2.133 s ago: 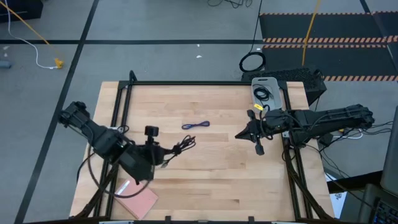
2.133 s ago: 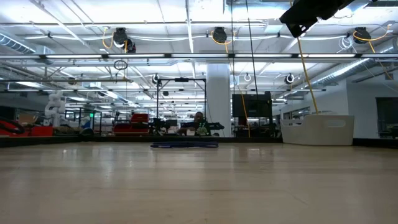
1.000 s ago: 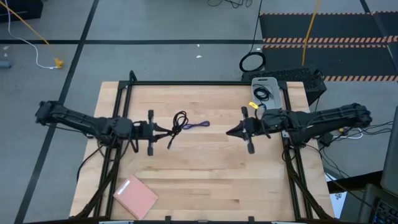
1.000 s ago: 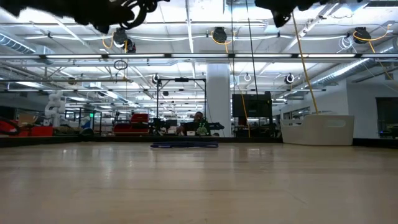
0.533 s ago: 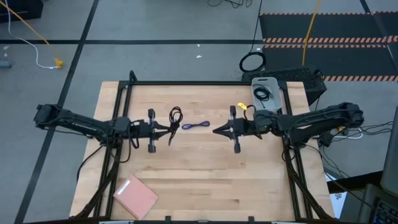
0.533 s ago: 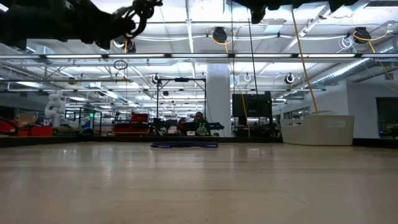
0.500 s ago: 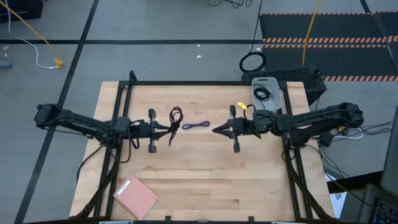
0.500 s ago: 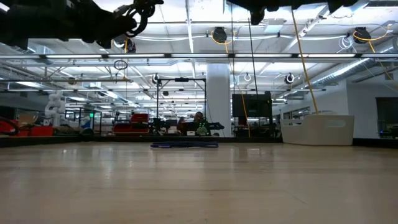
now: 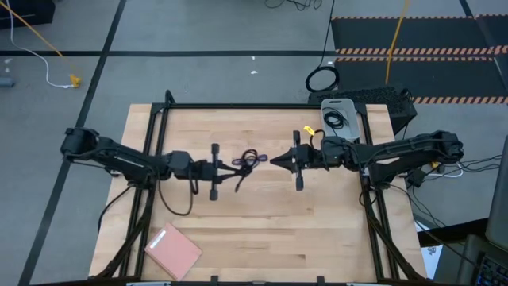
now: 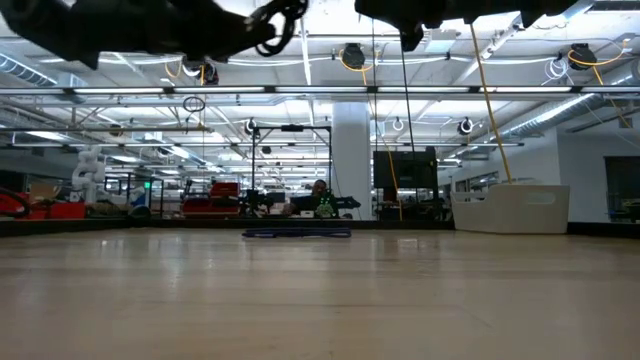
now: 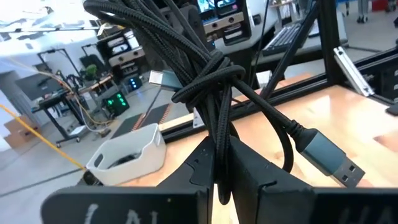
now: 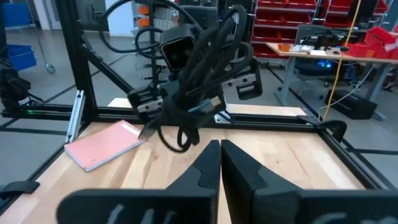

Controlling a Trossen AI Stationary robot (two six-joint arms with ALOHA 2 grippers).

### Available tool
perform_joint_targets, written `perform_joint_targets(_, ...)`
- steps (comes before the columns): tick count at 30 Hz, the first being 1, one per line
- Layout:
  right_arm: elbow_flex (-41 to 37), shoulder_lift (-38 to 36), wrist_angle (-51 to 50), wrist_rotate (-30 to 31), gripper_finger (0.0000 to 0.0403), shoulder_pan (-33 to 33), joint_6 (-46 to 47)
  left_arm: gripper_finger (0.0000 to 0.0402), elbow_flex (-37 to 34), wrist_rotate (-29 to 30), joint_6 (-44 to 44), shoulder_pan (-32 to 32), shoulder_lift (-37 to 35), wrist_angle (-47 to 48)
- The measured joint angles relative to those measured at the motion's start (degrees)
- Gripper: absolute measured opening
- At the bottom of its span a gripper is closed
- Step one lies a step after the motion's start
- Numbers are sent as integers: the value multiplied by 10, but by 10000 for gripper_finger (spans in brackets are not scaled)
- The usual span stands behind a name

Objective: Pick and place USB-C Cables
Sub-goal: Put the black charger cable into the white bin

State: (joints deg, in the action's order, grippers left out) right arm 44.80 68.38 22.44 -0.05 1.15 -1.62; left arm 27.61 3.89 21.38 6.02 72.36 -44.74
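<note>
The white tray (image 9: 340, 119) is next to the robot's right gripper, which has its fingers closed, so the right gripper needs to open and take the black cable (image 9: 251, 158) from the left gripper.
My left gripper (image 9: 232, 168) is above the table's middle, shut on a bundled black USB-C cable (image 9: 248, 160) that is off the wood. My right gripper (image 9: 274, 161) is shut and points at the cable from the table's right, a short way from it. In the right wrist view the cable (image 12: 200, 87) hangs just ahead of the shut fingers (image 12: 219, 144). The blue-purple cable (image 10: 296, 233) lies flat on the table below; the high view partly hides it under the black one. A second black coil (image 9: 335, 120) rests inside the white tray (image 9: 349, 107). My left gripper pinches the black cable between its two fingers, several strands together (image 11: 221, 165), just below the knot of the bundle. The fingers are level and point toward the table's right. The bundle is lifted clear and spreads beyond the fingertips, with two grey plug ends (image 11: 329, 158) sticking out loose.
A pink flat pad (image 9: 175, 250) lies at the table's near left corner. The white tray sits at the far right corner, beside the black frame rail (image 9: 238, 104). A large black ring of cable (image 9: 321, 79) lies on the floor beyond the table.
My left gripper has carried the black cable toward the table's right, closing on my right gripper, with the cable still held off the wood. My right gripper has moved toward the table's left, up to the cable.
</note>
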Motion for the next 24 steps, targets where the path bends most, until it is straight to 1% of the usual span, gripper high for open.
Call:
perform_joint_targets(4,0,-3,-1,-3,6,1,15,35,44,0,28,0,42,-2)
perform_joint_targets(7,0,-4,1,-15,6,2,27,35,73,0,45,0,69,0)
perform_joint_targets(10,0,-7,-2,-16,18,2,44,35,92,0,60,0,87,0)
perform_joint_targets(13,0,-14,0,-16,51,6,46,35,99,0,69,0,93,0)
perform_joint_targets(20,0,-21,2,-17,166,22,47,35,100,-9,86,0,92,1)
perform_joint_targets(24,0,-20,12,-17,220,27,51,35,101,-10,90,0,103,2)
